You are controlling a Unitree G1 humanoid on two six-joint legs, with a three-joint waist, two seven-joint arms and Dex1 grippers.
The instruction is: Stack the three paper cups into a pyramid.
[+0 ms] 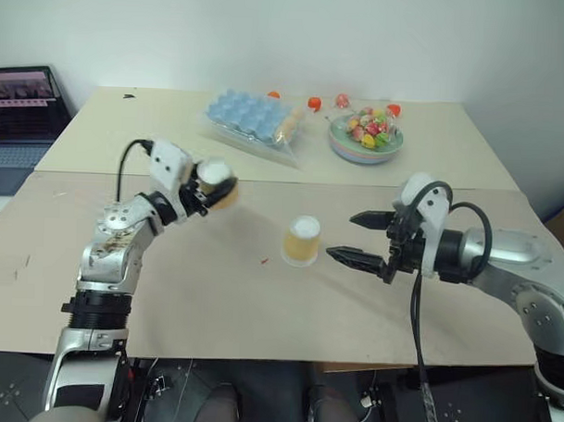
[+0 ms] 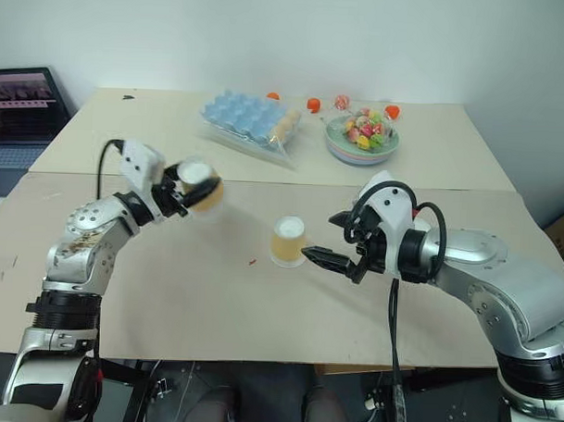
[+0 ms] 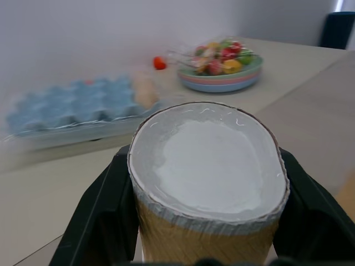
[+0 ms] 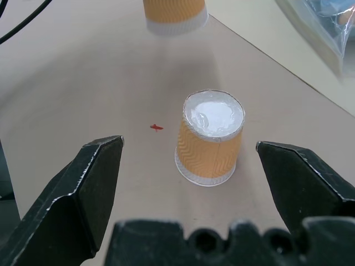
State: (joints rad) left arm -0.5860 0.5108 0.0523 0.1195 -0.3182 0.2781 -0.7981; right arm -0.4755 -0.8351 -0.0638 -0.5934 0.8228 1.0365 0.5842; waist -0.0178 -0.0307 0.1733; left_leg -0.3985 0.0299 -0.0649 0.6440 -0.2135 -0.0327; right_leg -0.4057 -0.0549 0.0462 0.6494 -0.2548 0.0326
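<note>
The lifted cup (image 1: 216,173) is upside down like the standing cup, so the robot's left gripper should keep lowering it into the open spot (image 1: 265,253) alongside until it stands close.
Two paper cups are in view, both tan with white rims. One paper cup (image 1: 301,241) stands upside down on the near table, close to its middle. The other cup (image 1: 215,183) is lifted above the table at the left, tilted, with my left gripper (image 1: 209,190) shut on its sides. In the left wrist view its white base (image 3: 208,160) sits between the black fingers (image 3: 97,221). My right gripper (image 1: 341,235) is open, level, just right of the standing cup and apart from it. In the right wrist view that cup (image 4: 211,138) lies ahead, between the spread fingers (image 4: 83,183).
A blue egg tray (image 1: 248,113) in clear wrap and a bowl of coloured candies (image 1: 365,135) sit on the far table, with small red-orange balls (image 1: 314,103) beside them. A laptop (image 1: 21,109) stands at the far left. A red speck (image 1: 264,261) lies near the standing cup.
</note>
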